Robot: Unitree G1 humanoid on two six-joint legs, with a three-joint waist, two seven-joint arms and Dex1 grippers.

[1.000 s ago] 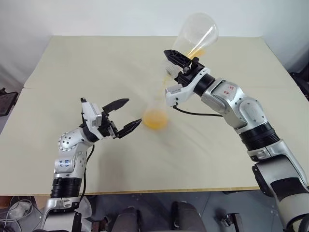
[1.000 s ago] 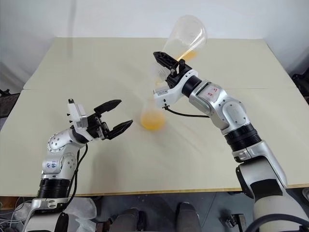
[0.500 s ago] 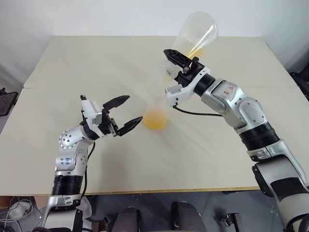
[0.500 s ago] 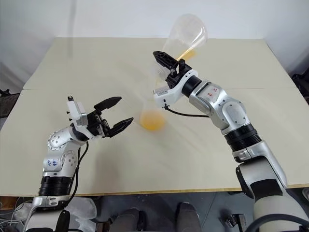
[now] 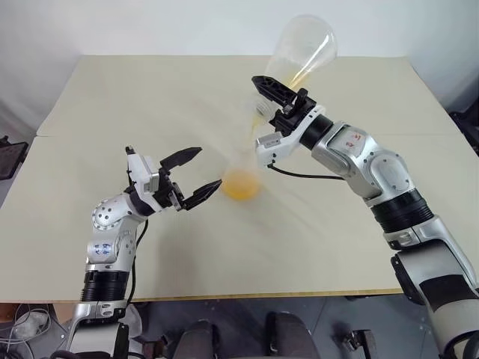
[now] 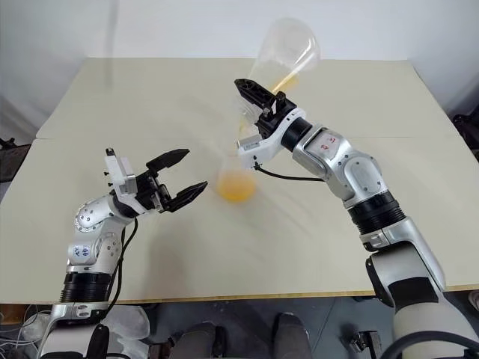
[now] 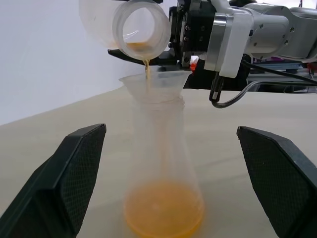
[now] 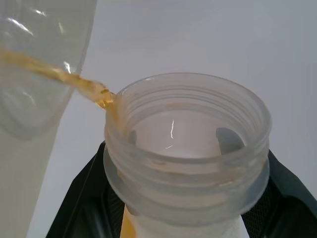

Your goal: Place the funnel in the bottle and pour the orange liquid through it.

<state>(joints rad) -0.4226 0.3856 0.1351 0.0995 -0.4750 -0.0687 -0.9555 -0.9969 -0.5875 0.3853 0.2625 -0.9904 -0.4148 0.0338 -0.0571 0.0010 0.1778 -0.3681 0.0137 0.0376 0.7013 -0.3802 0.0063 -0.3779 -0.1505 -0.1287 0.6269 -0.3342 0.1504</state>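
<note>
My right gripper keeps the flask tipped until the stream ends, because the flask's opening (image 7: pixel 141 30) is over the funnel (image 7: pixel 156 85) and the orange stream is falling inside.
The small clear bottle (image 5: pixel 241 173) stands upright mid-table with orange liquid (image 7: pixel 163 215) pooled in its base. The clear funnel (image 7: pixel 156 79) sits in its neck. My right gripper (image 5: pixel 263 93) is shut on the neck of a large clear conical flask (image 5: pixel 303 46), which is tipped mouth-down over the funnel. A thin orange stream (image 7: pixel 147 67) runs from the flask's mouth into the funnel, and some liquid remains inside the flask (image 5: pixel 305 77). My left gripper (image 5: pixel 208 167) hangs open just left of the bottle, its fingers on either side of it and apart from it.
The pale table (image 5: pixel 150 97) stretches wide around the bottle, with a seam (image 5: pixel 112 135) running across its far half. The table's front edge (image 5: pixel 262 295) lies close below my arms.
The flask has tipped very slightly further while the stream keeps running. Both arms hold their places and the bottle has not moved.
</note>
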